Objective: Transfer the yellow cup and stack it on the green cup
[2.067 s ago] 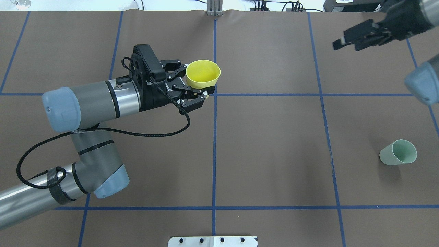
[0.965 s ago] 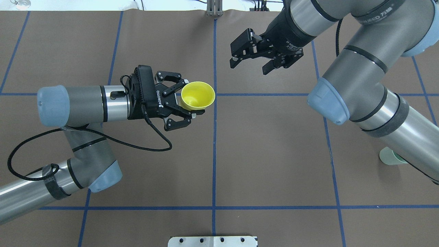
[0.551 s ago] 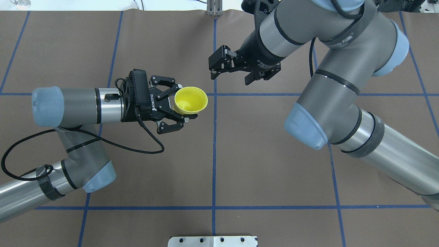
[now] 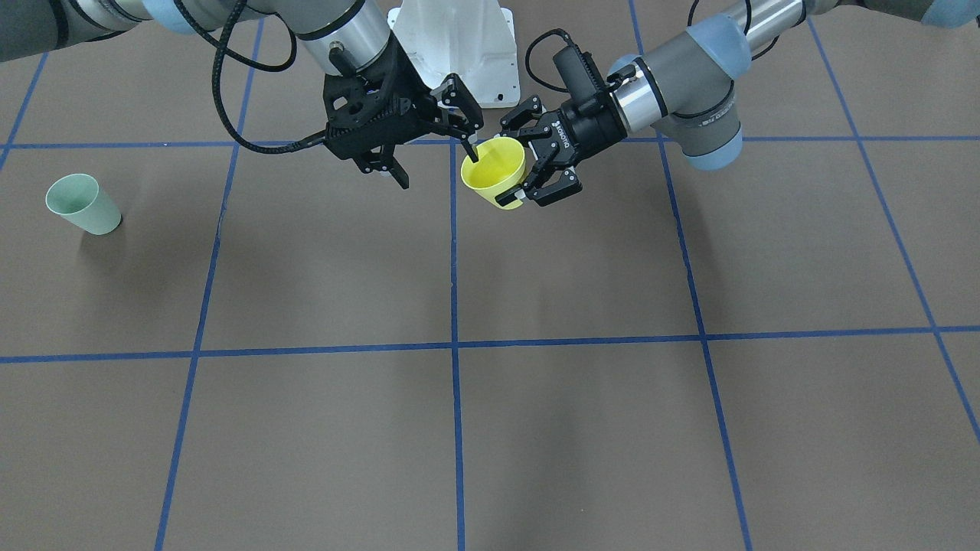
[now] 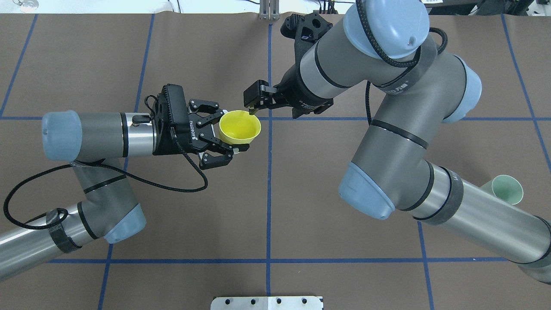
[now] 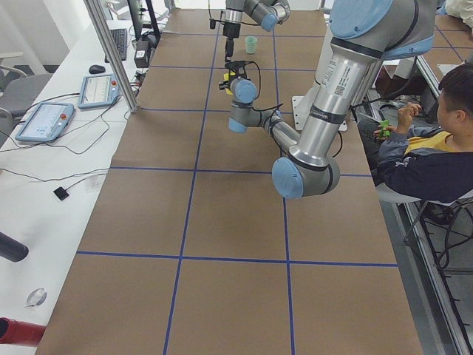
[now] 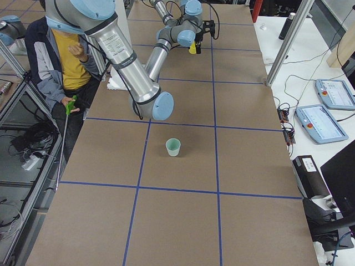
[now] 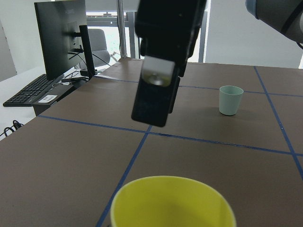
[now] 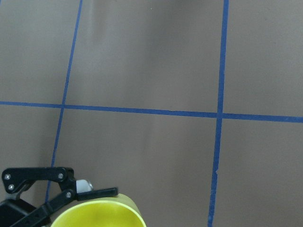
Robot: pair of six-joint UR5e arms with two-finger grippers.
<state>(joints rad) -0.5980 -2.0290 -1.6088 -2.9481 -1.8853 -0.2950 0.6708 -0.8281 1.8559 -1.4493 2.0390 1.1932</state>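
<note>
The green cup (image 4: 83, 203) is on the right gripper's side, far from the left gripper's yellow cup, so the robot's right gripper should grip the yellow cup by its rim (image 4: 465, 174).
My left gripper (image 5: 230, 133) is shut on the yellow cup (image 5: 239, 127) and holds it above the table near the centre line, mouth tilted up. It also shows in the front view (image 4: 494, 173), with the left gripper (image 4: 528, 174) on its side wall. My right gripper (image 4: 435, 164) is open. One of its fingers (image 4: 472, 150) sits at the cup's rim and the other is well outside. The green cup (image 4: 83, 204) stands upright far off on the right side. In the overhead view the green cup (image 5: 509, 189) is partly hidden by my right arm.
Blue tape lines divide the brown table cover. A white base plate (image 4: 452, 46) is at the robot's side of the table. A seated person (image 7: 61, 55) is beside the table, behind the robot. My right arm's forearm (image 5: 469, 215) stretches over the table's right half.
My right arm has swung in from the far right, and its open gripper has reached the yellow cup's rim. My left gripper, with the cup, shifted slightly left and toward the robot, then held still.
</note>
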